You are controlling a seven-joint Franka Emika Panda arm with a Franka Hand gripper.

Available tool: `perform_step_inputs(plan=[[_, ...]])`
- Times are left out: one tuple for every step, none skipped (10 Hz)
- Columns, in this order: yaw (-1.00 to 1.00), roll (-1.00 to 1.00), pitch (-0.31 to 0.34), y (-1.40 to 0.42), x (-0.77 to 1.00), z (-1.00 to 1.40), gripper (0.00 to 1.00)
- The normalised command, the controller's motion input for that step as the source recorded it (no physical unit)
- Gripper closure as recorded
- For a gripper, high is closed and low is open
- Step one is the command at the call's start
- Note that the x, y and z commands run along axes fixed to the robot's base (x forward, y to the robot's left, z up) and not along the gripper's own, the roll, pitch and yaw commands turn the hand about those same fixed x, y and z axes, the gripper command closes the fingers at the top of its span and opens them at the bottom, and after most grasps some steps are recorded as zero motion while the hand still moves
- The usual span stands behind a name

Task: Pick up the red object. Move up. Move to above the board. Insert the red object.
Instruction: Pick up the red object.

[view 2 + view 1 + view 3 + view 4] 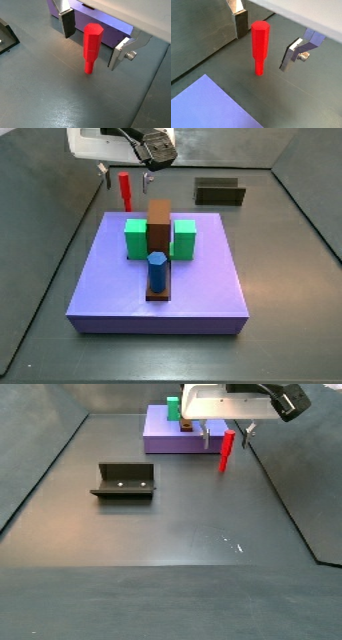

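Note:
The red object has a thinner lower end point(259, 67), so I expect its thick top point(260, 39) to remain above the brown piece when the robot's gripper puts the red object in.
The red object point(260, 45) is a slim red peg standing upright on the dark floor; it shows in both wrist views point(91, 46) and both side views point(124, 190) point(227, 449). My gripper point(264, 44) is open and straddles the peg's upper part, with one finger point(240, 25) on each side and a gap to the peg point(93, 44). The gripper also shows in both side views point(124, 173) point(227, 429). The lavender board point(201, 288) lies beside the peg and carries a brown strip point(159, 228) and two green blocks point(136, 238).
A blue hexagonal peg point(158, 271) stands in the brown strip on the board. The dark fixture point(123, 480) stands on the floor away from the board point(219, 192). The board's corner shows in a wrist view point(204, 105). Grey walls surround the floor.

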Motion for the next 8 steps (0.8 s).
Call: perform_step_inputs(plan=[[0.0,0.0,0.0,0.03,0.0,0.0,0.0],[-0.05,-0.03,0.016,0.0,0.0,0.0,0.0],[0.0,0.0,0.0,0.0,0.0,0.0,0.0],[0.0,0.0,0.0,0.0,0.0,0.0,1.0],[0.0,0.0,0.0,0.0,0.0,0.0,1.0],[0.0,0.0,0.0,0.0,0.0,0.0,1.0],[0.0,0.0,0.0,0.0,0.0,0.0,1.0],[0.0,0.0,0.0,0.0,0.0,0.0,1.0]])
